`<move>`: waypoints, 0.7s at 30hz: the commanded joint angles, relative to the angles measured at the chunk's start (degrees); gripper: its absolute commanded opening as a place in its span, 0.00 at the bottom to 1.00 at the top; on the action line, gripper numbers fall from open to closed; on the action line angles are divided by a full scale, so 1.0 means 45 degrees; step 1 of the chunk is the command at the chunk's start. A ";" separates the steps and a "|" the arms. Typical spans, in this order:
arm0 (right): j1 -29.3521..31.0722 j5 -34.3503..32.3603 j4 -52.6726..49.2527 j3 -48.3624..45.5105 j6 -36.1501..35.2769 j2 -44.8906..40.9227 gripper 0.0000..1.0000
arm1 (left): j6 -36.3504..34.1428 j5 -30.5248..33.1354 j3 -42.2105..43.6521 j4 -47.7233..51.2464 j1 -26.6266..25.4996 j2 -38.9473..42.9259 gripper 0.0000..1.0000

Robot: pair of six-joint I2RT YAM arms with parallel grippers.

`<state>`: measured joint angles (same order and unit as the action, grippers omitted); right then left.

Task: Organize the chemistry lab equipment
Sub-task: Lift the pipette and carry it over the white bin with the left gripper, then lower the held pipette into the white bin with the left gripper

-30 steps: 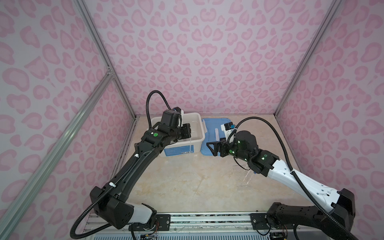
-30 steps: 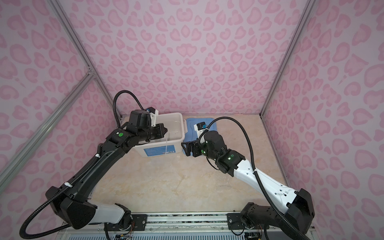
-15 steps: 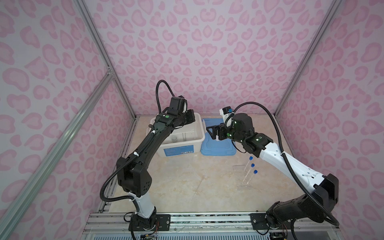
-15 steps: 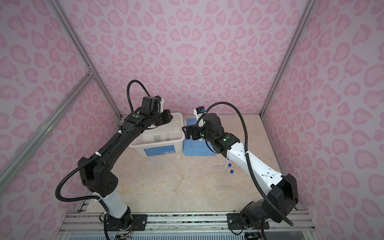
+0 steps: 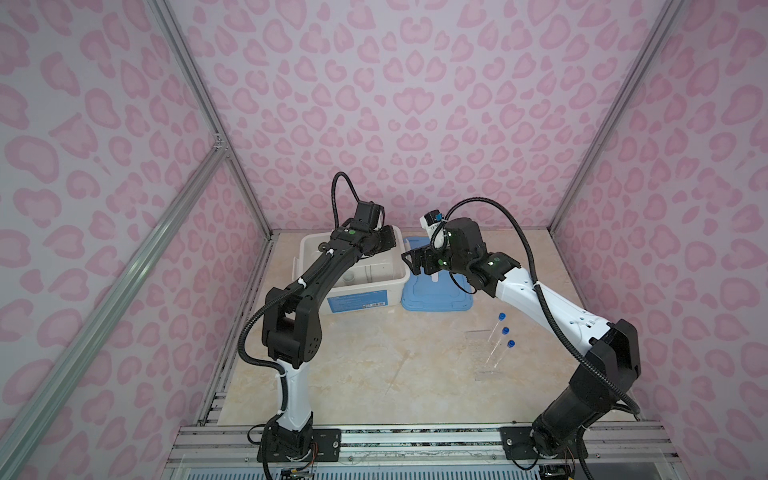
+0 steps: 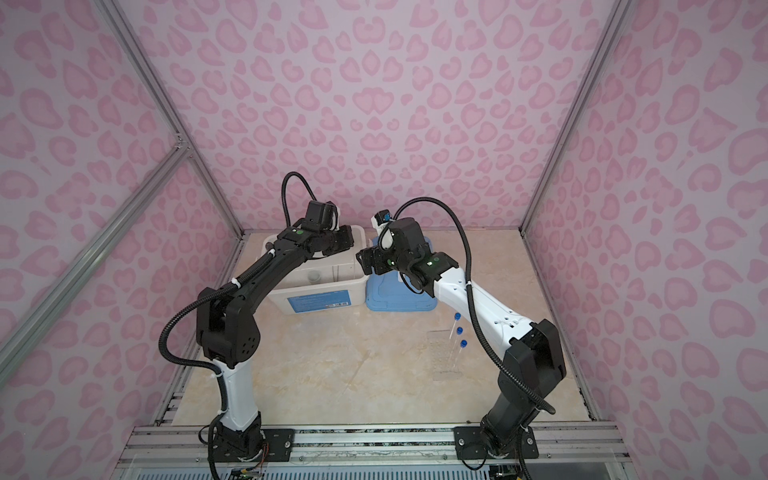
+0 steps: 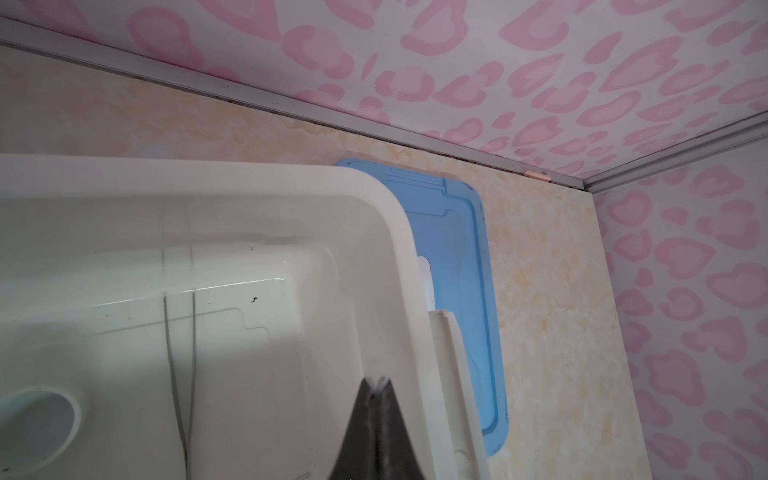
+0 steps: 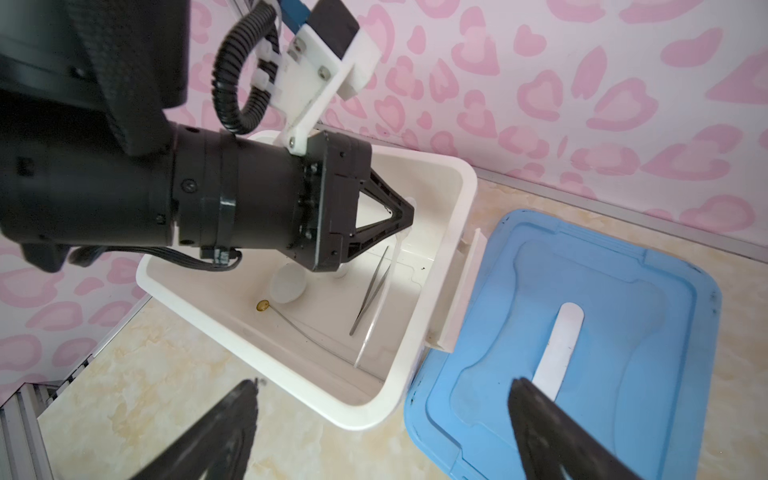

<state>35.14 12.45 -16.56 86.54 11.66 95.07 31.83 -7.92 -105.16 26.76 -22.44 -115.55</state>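
Note:
The clear dropper runs alongside the tweezers and clears the bin's rim. My left gripper should keep going down until the dropper gets to the bin's bottom.
A white bin stands at the back. In it lie metal tweezers, a small white round dish and a long thin rod, and my left gripper holds a clear dropper over it. My left gripper hangs shut over the bin's right side, with a clear dropper held between its fingers. My right gripper is open and empty above the bin's right rim. Three blue-capped tubes stand in the clear rack at the front right.
A blue lid lies flat against the bin's right side, with a white strip in its middle. Pink patterned walls close in the back and both sides. Both arms meet over the bin's right edge.
My right gripper has moved back and left, from over the lid's front to the bin's right rim. My left arm has lifted its elbow, its gripper shifting back over the bin.

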 commanded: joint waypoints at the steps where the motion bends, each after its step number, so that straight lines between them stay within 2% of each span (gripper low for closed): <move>1: 0.0035 0.0127 0.0030 0.0028 -0.0355 0.0166 0.94 | -0.0096 -0.0051 0.0124 -0.0753 0.0011 -0.0372 0.04; 14: 0.0243 0.0387 -0.0003 0.0250 -0.1116 0.0708 0.92 | -0.0064 -0.0421 0.0369 -0.1413 0.0039 -0.1568 0.04; 21: 0.0452 0.0070 -0.0203 0.0408 -0.1244 0.1046 0.94 | 0.0019 -0.0395 0.0831 -0.1865 0.0044 -0.1820 0.03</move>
<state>37.12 13.41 -16.71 88.20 6.90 99.02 31.81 -9.23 -101.86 21.78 -22.31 -122.89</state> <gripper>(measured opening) 0.935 0.051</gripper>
